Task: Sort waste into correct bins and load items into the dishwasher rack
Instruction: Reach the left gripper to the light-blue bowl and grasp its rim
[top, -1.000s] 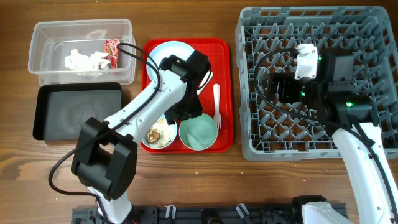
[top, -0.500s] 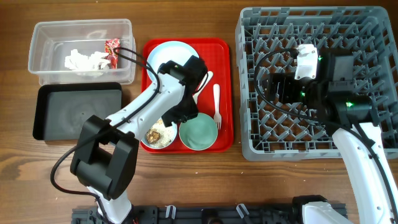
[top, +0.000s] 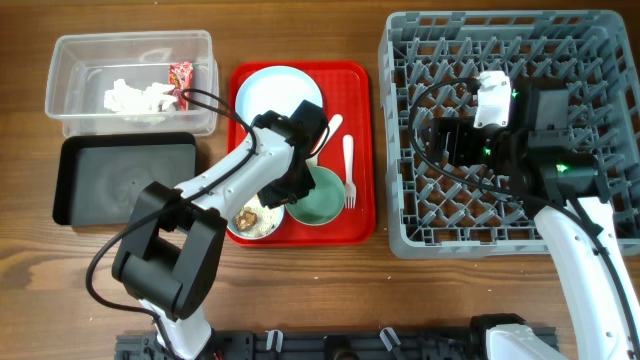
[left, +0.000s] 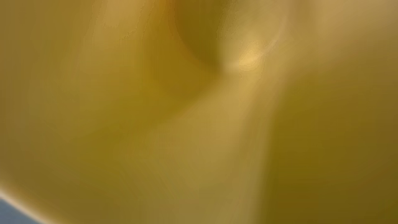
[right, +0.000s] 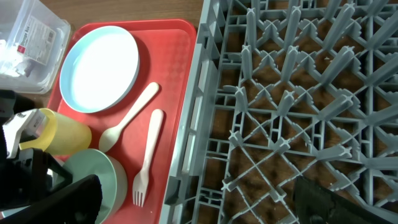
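Scraps are in the pale blue bowl (top: 257, 220). Next, my left gripper grasps the bowl's rim and empties the bowl into the black tray (top: 125, 178).
My left gripper (top: 293, 160) hovers over the red tray, between the mint-green bowl (top: 322, 197) and the pale blue bowl (top: 250, 218) of rice-like scraps. It is shut on the yellow cup (right: 59, 132), which fills the left wrist view (left: 199, 112) and is hidden under the arm from overhead. The pale blue plate (top: 270, 92), white spoon (top: 333, 125) and white fork (top: 349, 170) lie on the tray. My right gripper (top: 447, 140) is open and empty over the grey dishwasher rack (top: 600, 60). Tissue (top: 135, 98) and the red wrapper (top: 181, 73) lie in the clear tub (top: 130, 40).
The black tray (top: 125, 180) sits in front of the clear tub, left of the red tray (top: 355, 80). The rack's left wall (right: 193, 124) stands close beside the red tray's right edge. Bare wooden table lies along the front.
My left arm has moved toward the front-left, from over the plate's edge to between the two bowls. The mint-green bowl now sits slightly farther back. The right arm has not moved.
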